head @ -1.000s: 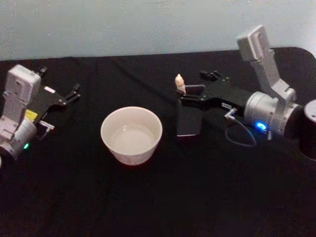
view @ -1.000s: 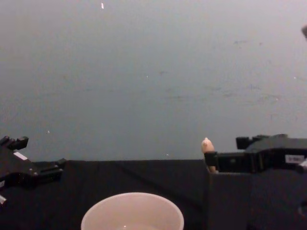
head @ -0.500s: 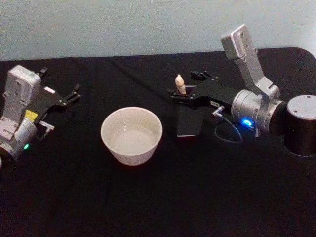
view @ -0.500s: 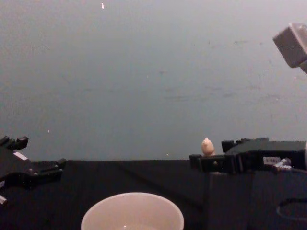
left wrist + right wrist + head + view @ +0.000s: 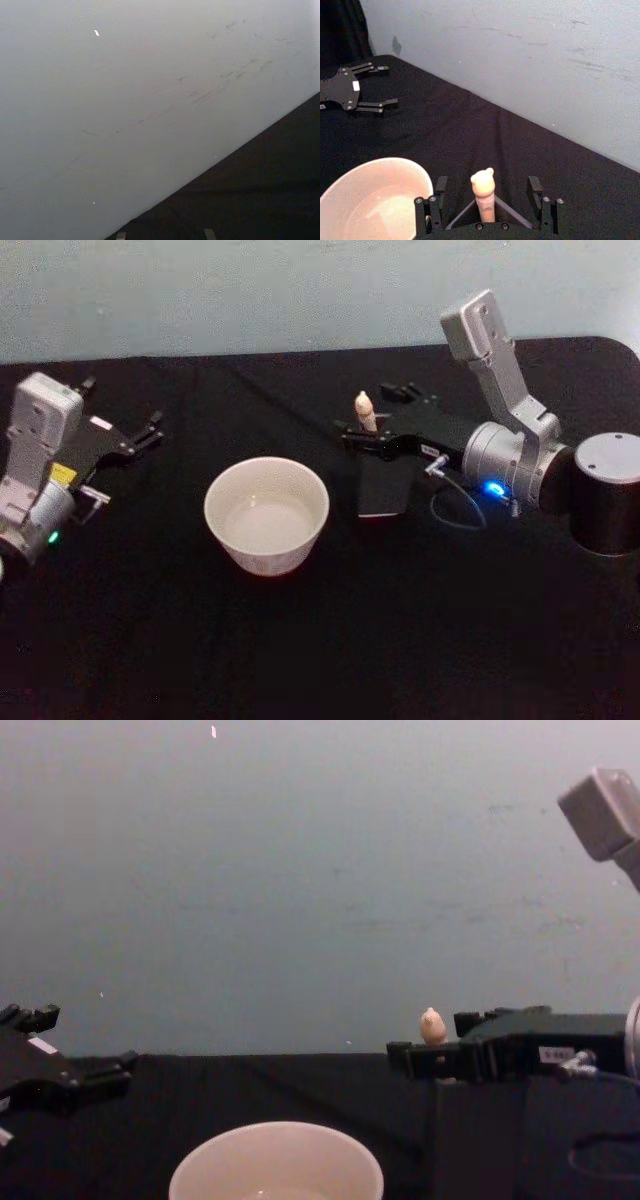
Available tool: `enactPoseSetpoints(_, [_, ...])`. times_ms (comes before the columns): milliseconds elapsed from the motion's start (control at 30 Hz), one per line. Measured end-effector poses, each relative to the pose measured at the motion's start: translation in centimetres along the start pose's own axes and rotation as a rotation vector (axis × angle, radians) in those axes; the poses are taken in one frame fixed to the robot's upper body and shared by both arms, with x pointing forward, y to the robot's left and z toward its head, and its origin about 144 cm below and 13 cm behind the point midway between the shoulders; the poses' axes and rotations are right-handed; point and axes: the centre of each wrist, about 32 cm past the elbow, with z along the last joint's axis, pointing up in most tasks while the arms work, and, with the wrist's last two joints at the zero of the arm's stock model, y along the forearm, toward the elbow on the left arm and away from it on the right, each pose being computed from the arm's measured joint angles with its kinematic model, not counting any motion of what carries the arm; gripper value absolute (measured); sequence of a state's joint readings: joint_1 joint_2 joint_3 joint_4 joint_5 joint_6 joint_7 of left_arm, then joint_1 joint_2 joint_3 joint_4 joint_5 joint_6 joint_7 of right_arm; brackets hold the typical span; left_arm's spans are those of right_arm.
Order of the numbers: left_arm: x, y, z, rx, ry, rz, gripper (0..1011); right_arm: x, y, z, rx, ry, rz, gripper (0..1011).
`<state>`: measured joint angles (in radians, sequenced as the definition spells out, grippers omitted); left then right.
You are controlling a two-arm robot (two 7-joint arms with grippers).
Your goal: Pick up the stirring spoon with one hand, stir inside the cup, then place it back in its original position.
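Open space [image 5: 503, 214] lies around the spoon's handle in the dark square holder. The stirring spoon [image 5: 432, 1027] will slip out and leave the holder upright when I lift.
The stirring spoon [image 5: 366, 410] stands upright in a dark square holder [image 5: 382, 486]; its pale knobbed handle [image 5: 483, 191] pokes out of the top. My right gripper [image 5: 369, 426] is open, level with the handle, one finger [image 5: 440, 192] on each side and neither touching it. The chest view has the handle tip [image 5: 432, 1025] just above that gripper [image 5: 430, 1042]. The cream-white bowl [image 5: 266, 514] sits left of the holder and also shows in the right wrist view [image 5: 370, 200] and the chest view [image 5: 276, 1166]. My left gripper [image 5: 128, 423] rests open at the far left.
The table [image 5: 330, 640] is covered in black cloth and ends at a pale wall [image 5: 250, 290] behind. A dark cylinder [image 5: 606, 492], part of the right arm, stands at the right edge. The parked left gripper [image 5: 357, 89] lies well beyond the bowl.
My right gripper has slid forward and to the left, so its open fingers now reach past the spoon handle on both sides. Spoon, bowl and left arm stayed put.
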<state>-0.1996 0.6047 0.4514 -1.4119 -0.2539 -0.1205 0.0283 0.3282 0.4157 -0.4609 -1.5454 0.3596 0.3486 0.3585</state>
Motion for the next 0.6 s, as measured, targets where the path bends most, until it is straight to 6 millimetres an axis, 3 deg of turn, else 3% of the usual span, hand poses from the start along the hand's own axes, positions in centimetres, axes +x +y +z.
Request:
enactPoseSetpoints(400, [0.0, 0.0, 0.0, 0.0, 0.0, 0.0, 1001, -0.02, -0.03, -0.03, 0.0, -0.005, -0.001, 1000])
enactPoseSetpoints(600, [0.0, 0.0, 0.0, 0.0, 0.0, 0.0, 1001, -0.01, -0.04, -0.01, 0.001, -0.003, 0.0, 893])
